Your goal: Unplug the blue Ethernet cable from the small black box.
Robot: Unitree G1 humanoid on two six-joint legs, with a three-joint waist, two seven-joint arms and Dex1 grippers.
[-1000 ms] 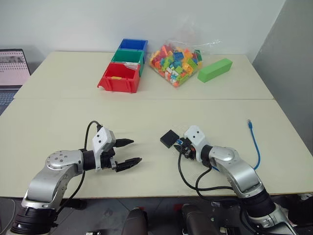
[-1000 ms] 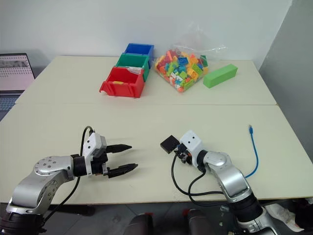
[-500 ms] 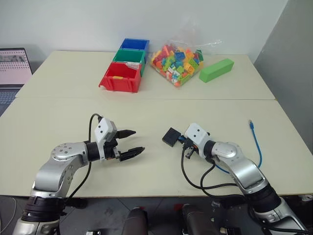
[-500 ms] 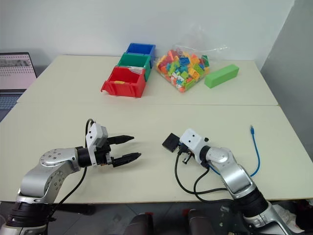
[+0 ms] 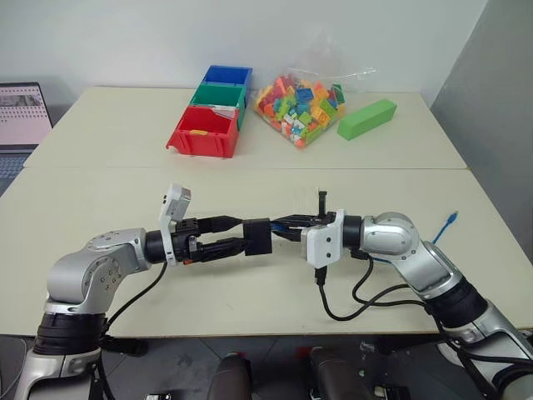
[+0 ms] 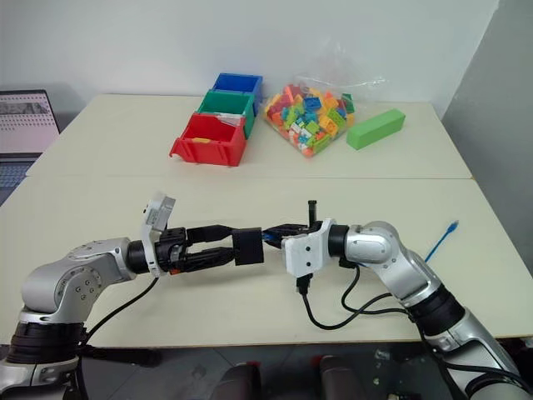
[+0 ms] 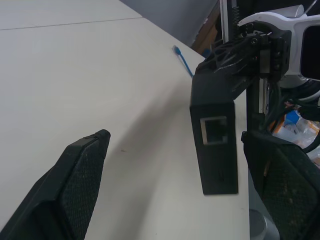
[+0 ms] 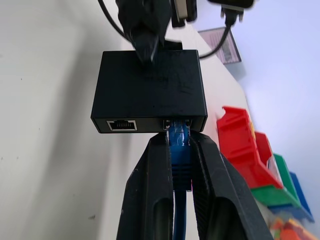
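My left gripper should hold the box point(image 5: 258, 237) tight first, because my right gripper is pinching the plug point(image 8: 179, 136) along the box's width. My right gripper should then turn and pinch across the box's thickness.
The small black box point(image 5: 257, 237) hangs in the air above the table point(image 5: 100, 192), edge-on between the two arms. The blue Ethernet cable point(image 8: 178, 150) is plugged into one port of the small black box point(image 8: 150, 90), and my right gripper point(image 8: 178, 137) is shut on the cable just behind the plug. The cable's free end point(image 5: 450, 220) lies near the table's right edge. My left gripper point(image 5: 241, 234) is open, with a finger on either side of the box point(image 7: 215, 140); a clear gap shows between one finger point(image 7: 75, 185) and the box.
Red point(image 5: 202, 132), green and blue bins stand at the back, with a bag of coloured bricks point(image 5: 298, 104) and a green block point(image 5: 366, 119) to their right. A laptop point(image 5: 23, 112) sits at the far left. Black wiring loops under my right arm.
My right gripper has lifted the box off the table and rolled, carrying it left. The left gripper has risen and moved right until its fingers straddle the box. The cable's free end has shifted.
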